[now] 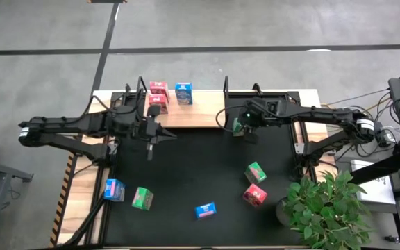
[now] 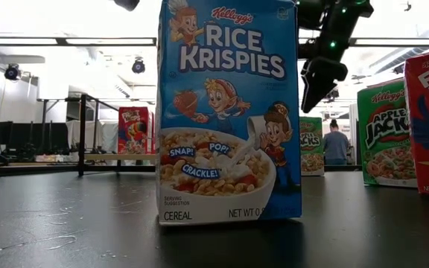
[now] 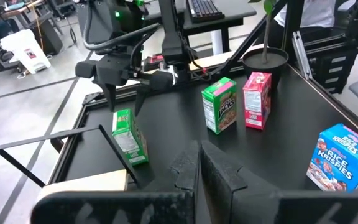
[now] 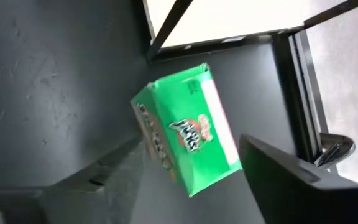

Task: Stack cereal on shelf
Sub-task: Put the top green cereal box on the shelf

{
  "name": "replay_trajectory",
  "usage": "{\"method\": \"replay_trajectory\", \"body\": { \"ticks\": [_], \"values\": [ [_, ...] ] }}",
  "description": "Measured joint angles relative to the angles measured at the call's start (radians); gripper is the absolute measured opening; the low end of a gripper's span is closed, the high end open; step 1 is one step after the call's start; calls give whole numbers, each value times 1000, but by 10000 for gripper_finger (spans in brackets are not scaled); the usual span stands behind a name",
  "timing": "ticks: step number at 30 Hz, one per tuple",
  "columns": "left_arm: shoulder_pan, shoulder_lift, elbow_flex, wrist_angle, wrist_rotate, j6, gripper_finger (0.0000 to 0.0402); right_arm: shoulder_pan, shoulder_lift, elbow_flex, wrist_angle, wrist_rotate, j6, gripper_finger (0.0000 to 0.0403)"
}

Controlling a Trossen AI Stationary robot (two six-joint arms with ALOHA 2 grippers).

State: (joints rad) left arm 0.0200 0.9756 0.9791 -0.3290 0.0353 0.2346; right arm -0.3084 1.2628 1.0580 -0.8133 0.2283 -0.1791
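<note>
The green box [image 4: 188, 127] by the shelf is crooked between my right gripper's fingers. I should turn the gripper and line the fingers up straight with its sides [image 4: 224, 118] before I lift.
The wooden shelf [image 1: 193, 112] lies at the table's far side, with two pink-red cereal boxes [image 1: 157, 94] and a blue one [image 1: 183, 92] on it. A green box [image 4: 185, 137] stands on the black mat by the shelf's right end post. My right gripper [image 1: 242, 127] is open just above it, one finger on each side of its top, as the left wrist view [image 3: 125, 99] shows. My left gripper [image 1: 151, 140] is shut and empty over the mat in front of the shelf's left part.
Loose boxes stand on the mat: green [image 1: 255, 171] and pink-red [image 1: 254, 195] at the near right, blue [image 1: 205, 210] near the middle front, green [image 1: 142, 198] and blue [image 1: 114, 189] at the near left. A potted plant [image 1: 325, 208] stands at the near right corner.
</note>
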Motion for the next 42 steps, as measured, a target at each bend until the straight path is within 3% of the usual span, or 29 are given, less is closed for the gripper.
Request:
{"method": "replay_trajectory", "body": {
  "ticks": [6,11,16,25,29,42],
  "values": [
    [0,17,0,0,0,17,0,-29,13,-26,46,0,-55,309],
    [0,31,0,0,0,18,0,-37,18,-59,80,-1,-84,319],
    [0,36,0,0,0,18,0,-44,18,-62,96,-76,-83,281],
    [0,36,0,0,0,18,0,-46,16,-63,101,-98,-76,183],
    [0,35,0,0,1,18,0,-46,15,-73,119,-97,-67,169],
    [0,35,0,0,1,19,0,-45,18,-91,120,-168,-22,247]
  ]
}}
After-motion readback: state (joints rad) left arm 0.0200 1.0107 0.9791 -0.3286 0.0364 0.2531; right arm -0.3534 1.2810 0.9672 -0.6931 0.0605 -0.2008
